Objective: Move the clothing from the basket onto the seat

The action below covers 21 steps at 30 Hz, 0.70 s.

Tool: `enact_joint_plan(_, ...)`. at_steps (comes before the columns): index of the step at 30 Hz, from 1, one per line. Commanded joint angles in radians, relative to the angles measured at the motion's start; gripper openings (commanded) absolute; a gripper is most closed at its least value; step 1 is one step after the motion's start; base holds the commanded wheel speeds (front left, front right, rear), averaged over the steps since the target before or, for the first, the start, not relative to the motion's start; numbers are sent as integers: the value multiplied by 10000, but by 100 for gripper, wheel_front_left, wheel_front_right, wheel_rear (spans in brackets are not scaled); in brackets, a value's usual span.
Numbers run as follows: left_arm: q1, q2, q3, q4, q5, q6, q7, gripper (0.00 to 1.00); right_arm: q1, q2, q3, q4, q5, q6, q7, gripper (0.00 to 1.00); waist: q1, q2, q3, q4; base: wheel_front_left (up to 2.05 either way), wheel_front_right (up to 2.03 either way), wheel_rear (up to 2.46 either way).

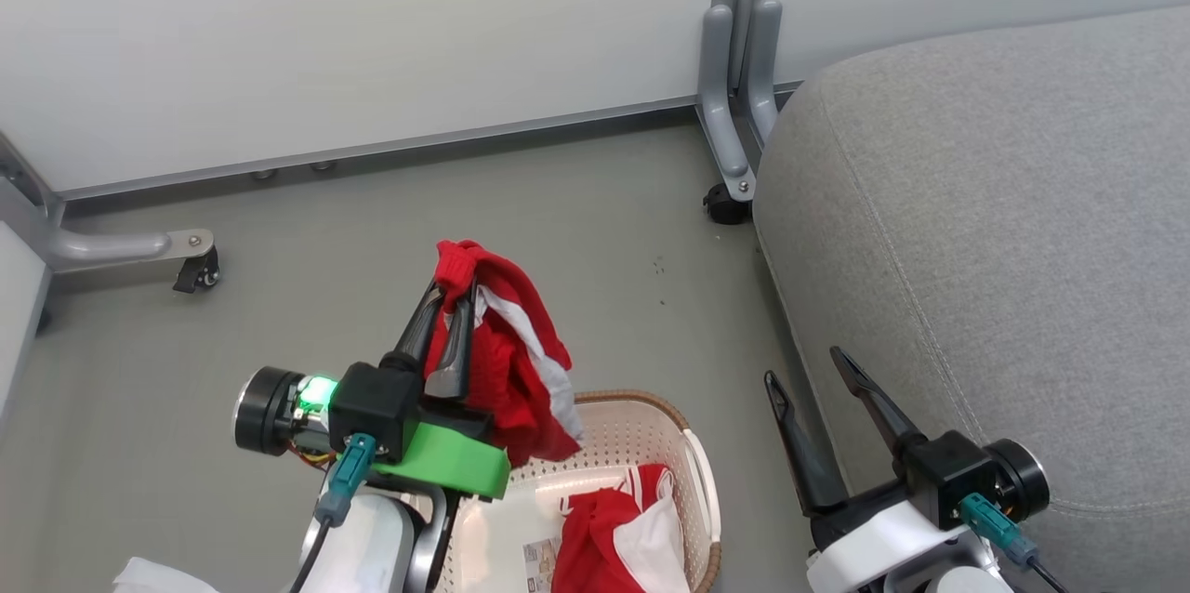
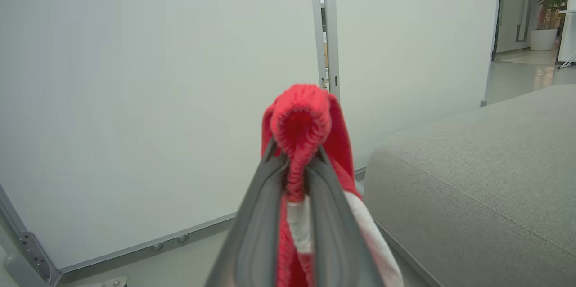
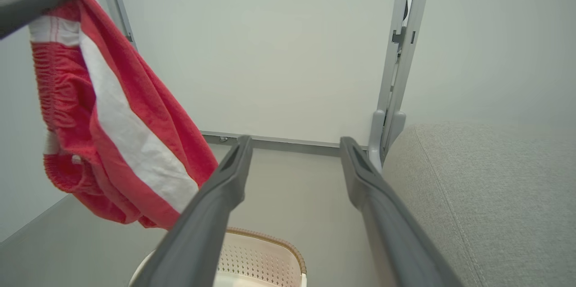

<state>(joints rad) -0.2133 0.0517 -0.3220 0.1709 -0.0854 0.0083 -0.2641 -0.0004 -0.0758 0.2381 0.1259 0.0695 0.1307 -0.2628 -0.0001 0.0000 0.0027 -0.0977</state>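
My gripper is holding the red garment (image 1: 515, 361), which hangs in limp folds from its pinched elastic band (image 1: 454, 268). The garment will crumple into a heap when I carry it onto the seat.
My left gripper (image 1: 451, 296) is shut on a red garment with white stripes (image 1: 516, 370), which hangs in the air above the basket's far left rim. In the left wrist view its fingers pinch the red elastic band (image 2: 299, 129). The same garment (image 3: 112, 129) hangs at the left of the right wrist view. The cream perforated basket (image 1: 641, 430) stands on the floor below, with more red and white clothing (image 1: 614, 537) inside. My right gripper (image 1: 807, 368) is open and empty, beside the front edge of the grey seat (image 1: 1004, 230), which lies to the right.
White partition panels (image 1: 353, 26) on grey wheeled feet (image 1: 734, 175) close off the far side. A caster foot (image 1: 191, 263) stands at the left. Grey floor (image 1: 558, 212) lies between basket, partition and seat. A printed label (image 1: 516, 537) is on the basket's smooth white bottom.
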Motion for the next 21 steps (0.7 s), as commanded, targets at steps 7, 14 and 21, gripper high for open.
enact_joint_plan(7, -134, 13, -153, -309, 131, -169, -5, 0, 198, -107, 243, -145, 177, 1, -31, 100, 1, 0, -67, 97, 0, 0, 0)
enact_joint_plan(14, -165, 1, -409, -430, 86, -150, -7, 0, 164, -190, 436, -162, 178, 1, -31, 100, 1, 0, -103, 142, 0, 0, 0)
enact_joint_plan(21, -277, -7, -733, -427, 83, -167, -7, 0, -33, -132, 676, -194, 231, 1, -31, 100, 1, 0, -176, 208, 0, 0, 0)
